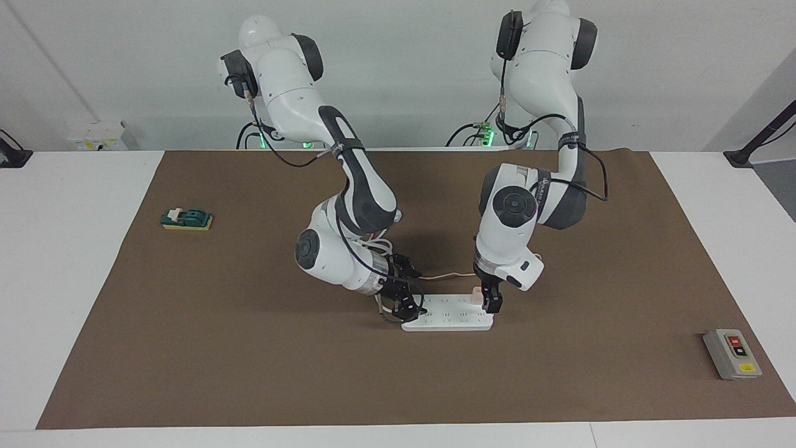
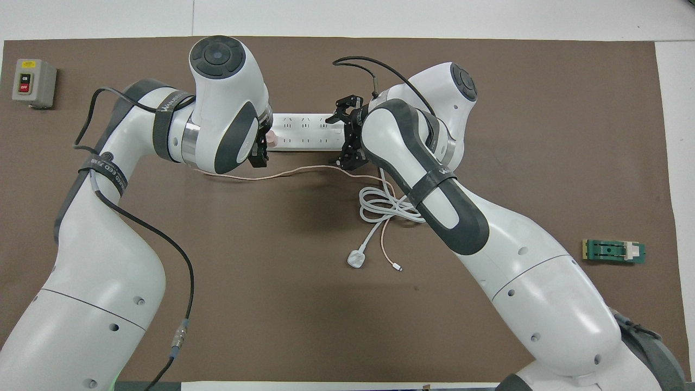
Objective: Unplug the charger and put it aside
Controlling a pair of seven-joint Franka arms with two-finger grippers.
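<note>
I expect the thin pink cable (image 2: 247,178) to trail along when I pull the charger away, while the coiled white cord stays where it is, because the cable curves slackly (image 2: 326,166).
The small pale-pink charger (image 1: 476,294) (image 2: 273,140) sits plugged into the white power strip (image 1: 448,318) (image 2: 307,136), at the strip's end toward the left arm. Its thin pink cable (image 2: 293,172) (image 1: 444,274) trails over the mat, nearer to the robots. My left gripper (image 1: 489,300) (image 2: 263,150) is down at the charger, open, with one finger (image 1: 493,303) close beside the cube. My right gripper (image 1: 407,308) (image 2: 343,136) is low over the strip's other end, where the white cord leaves it.
A coiled white cord (image 2: 386,206) ending in a round white plug (image 2: 356,259) lies nearer the robots than the strip. A grey switch box (image 1: 732,353) (image 2: 32,81) sits toward the left arm's end. A green block (image 1: 186,219) (image 2: 613,251) lies toward the right arm's end.
</note>
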